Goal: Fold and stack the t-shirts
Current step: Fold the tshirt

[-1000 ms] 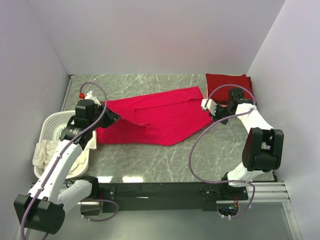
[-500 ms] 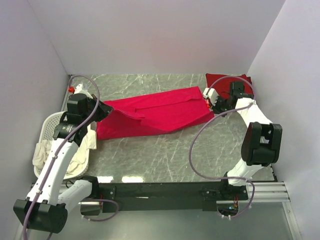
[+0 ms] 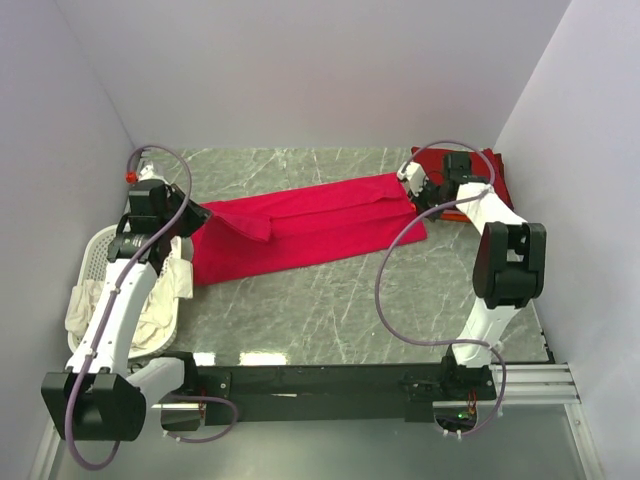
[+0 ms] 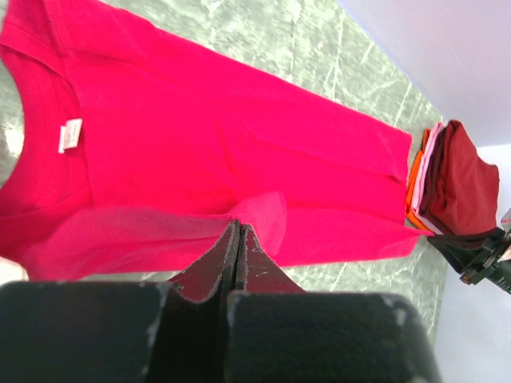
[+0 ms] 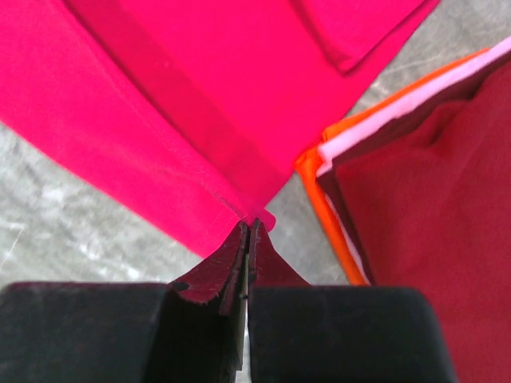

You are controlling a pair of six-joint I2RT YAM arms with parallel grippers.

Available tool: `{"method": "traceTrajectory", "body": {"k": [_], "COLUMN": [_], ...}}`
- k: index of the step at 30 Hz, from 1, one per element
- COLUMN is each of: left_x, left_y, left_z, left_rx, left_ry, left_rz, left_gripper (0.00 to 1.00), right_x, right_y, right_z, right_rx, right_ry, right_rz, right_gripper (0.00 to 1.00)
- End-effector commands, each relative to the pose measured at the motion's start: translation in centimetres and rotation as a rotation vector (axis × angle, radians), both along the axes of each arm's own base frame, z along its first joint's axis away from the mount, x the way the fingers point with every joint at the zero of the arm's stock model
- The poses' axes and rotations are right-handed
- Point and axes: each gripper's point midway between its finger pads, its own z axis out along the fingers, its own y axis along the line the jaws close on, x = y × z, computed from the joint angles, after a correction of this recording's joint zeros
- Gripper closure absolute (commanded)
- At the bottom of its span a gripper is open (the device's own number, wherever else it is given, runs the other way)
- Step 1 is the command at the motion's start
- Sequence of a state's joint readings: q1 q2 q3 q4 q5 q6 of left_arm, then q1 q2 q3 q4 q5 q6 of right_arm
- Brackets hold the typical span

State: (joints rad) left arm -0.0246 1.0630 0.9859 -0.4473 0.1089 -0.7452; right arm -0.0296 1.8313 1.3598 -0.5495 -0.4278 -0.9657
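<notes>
I should now pull the lifted fold (image 3: 248, 226), hanging over the crimson t-shirt's straight part, with my left gripper toward the back edge (image 3: 228, 198) until it lies along that part.
A large crimson-red t-shirt (image 3: 310, 225) lies as a long band across the back of the marble table. My left gripper (image 3: 197, 216) is shut on a fold of it at its left end; the left wrist view has the crimson cloth (image 4: 200, 136) pinched at the tips (image 4: 238, 228). My right gripper (image 3: 412, 190) is shut on its right corner, seen at the tips (image 5: 249, 223) in the right wrist view. Just right of that corner sits a stack of folded t-shirts (image 3: 494, 168), dark maroon on top (image 5: 431, 183) with an orange edge (image 5: 319, 199) and a pale layer beneath.
A white slotted laundry basket (image 3: 100, 250) stands at the left edge by my left arm, with cream-white cloth (image 3: 90, 305) in it and draped over its side. White walls close in the back and both sides.
Both grippers moved toward the back wall with the crimson shirt's edge, the left also leftward, the right toward the stack. The shirt went from a wide spread to a narrower folded band.
</notes>
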Motion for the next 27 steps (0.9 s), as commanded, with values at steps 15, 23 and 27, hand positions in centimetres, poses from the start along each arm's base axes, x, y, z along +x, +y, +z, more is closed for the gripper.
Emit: {"method": "traceTrajectory", "body": {"k": [15,23,27], "left_x": [3.8,4.9,5.6], "left_y": [1.4,2.0,2.1], "left_z": [0.5,0.2,0.1], "left_rx": [0.021,0.022,0.025], "left_ry": [-0.057,-0.051,-0.040], "left_rz": [0.006,0.012,0.013], "left_gripper": [1.00,1.00,1.00], "right_x": [4.0,4.7,5.0], "right_y": [0.5,0.5,0.4], "right_z": [-0.1,-0.3,-0.3], "right_rx": [-0.048,-0.049,-0.051], "right_ry": [-0.025,-0.023,-0.026], "right_rz": [-0.085,-0.109,-0.117], "right_gripper": [1.00,1.00,1.00]}}
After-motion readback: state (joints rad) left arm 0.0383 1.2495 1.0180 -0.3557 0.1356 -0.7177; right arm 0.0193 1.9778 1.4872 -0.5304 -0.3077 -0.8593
